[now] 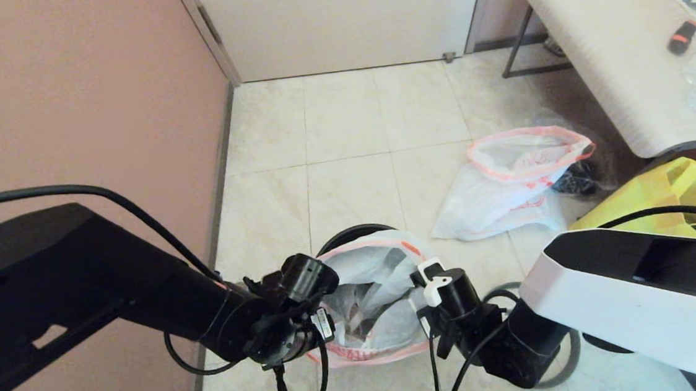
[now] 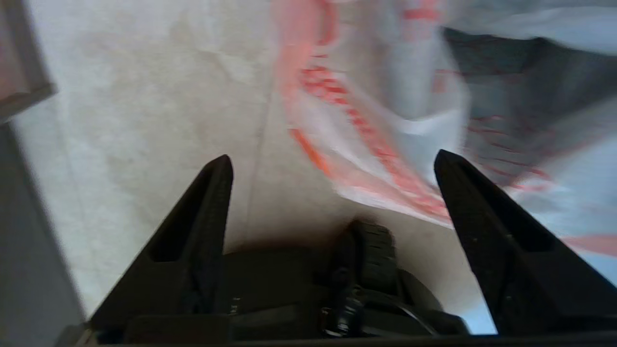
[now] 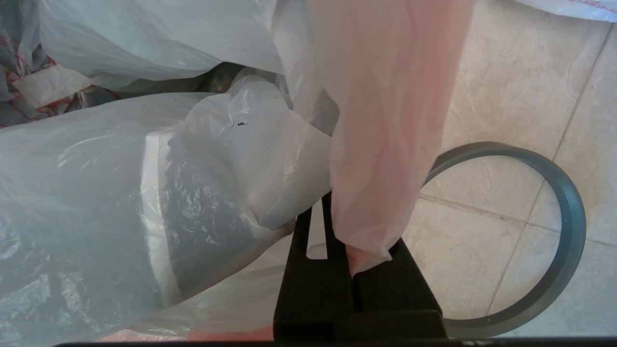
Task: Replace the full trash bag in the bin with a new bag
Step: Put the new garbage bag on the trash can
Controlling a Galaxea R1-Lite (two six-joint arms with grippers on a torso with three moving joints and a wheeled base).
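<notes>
My left gripper should move farther in because the bag's printed edge [image 2: 353,121] lies beyond its empty fingers. The fingers should go around that edge [image 2: 399,176] while my right gripper holds the bag's opposite side.
The dark round bin [image 1: 351,231] stands on the tile floor and only its far rim shows. A white trash bag with a pink edge [image 1: 372,268] fills it, crumpled trash showing inside. My right gripper [image 1: 422,280] is at the bag's right side, shut on the pink edge [image 3: 385,120] of the bag [image 3: 144,168]. My left gripper [image 2: 332,161] is open at the bag's near-left side [image 1: 318,325], with the bag's printed edge [image 2: 376,144] just ahead and nothing between the fingers. The grey hoop [image 3: 564,217] lies loose on the floor beside the bin.
A second white bag with a pink rim [image 1: 509,189] lies open on the floor to the far right, dark stuff beside it. A yellow tote [image 1: 671,195] sits in front of a pale bench [image 1: 609,44]. The pink wall [image 1: 80,105] runs close on the left.
</notes>
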